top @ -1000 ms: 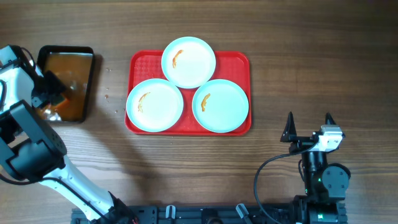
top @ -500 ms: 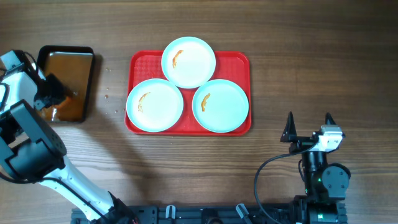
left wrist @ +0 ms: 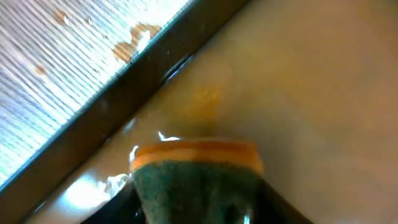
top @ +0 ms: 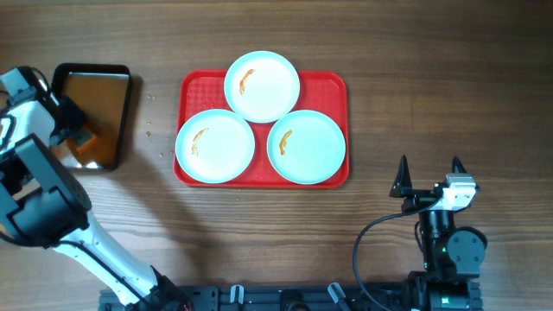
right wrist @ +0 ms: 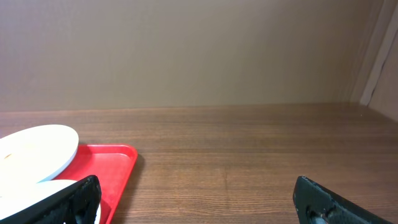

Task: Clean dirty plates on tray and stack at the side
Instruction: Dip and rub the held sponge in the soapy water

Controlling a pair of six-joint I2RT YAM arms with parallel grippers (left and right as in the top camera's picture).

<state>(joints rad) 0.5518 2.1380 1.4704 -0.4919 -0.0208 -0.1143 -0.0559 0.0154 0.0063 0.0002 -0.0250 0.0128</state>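
Observation:
Only a short end of the sponge [left wrist: 196, 163] sticks past my left gripper's fingertips, so next I rest it in the brownish water [top: 104, 145] and take it farther from that end of the sponge.
Three white plates sit on the red tray [top: 194, 86], each with an orange smear: one at the back [top: 262, 86], one front left [top: 215, 145], one front right [top: 307, 146]. My left gripper [top: 76, 136] is shut on an orange and green sponge [left wrist: 196, 177] and holds it over the brownish water in the black pan [top: 91, 117]. My right gripper [top: 428, 177] is open and empty, near the table's front right, well clear of the tray. In the right wrist view the tray's corner [right wrist: 118, 168] and a plate rim [right wrist: 37, 149] show at the left.
Small water drops lie on the wood between the pan and the tray [top: 151, 130]. The pan's dark rim [left wrist: 143, 87] runs diagonally in the left wrist view. A wall stands behind the table in the right wrist view.
My left gripper with the sponge has shifted slightly toward the pan's back. The plates, tray and right arm have not moved.

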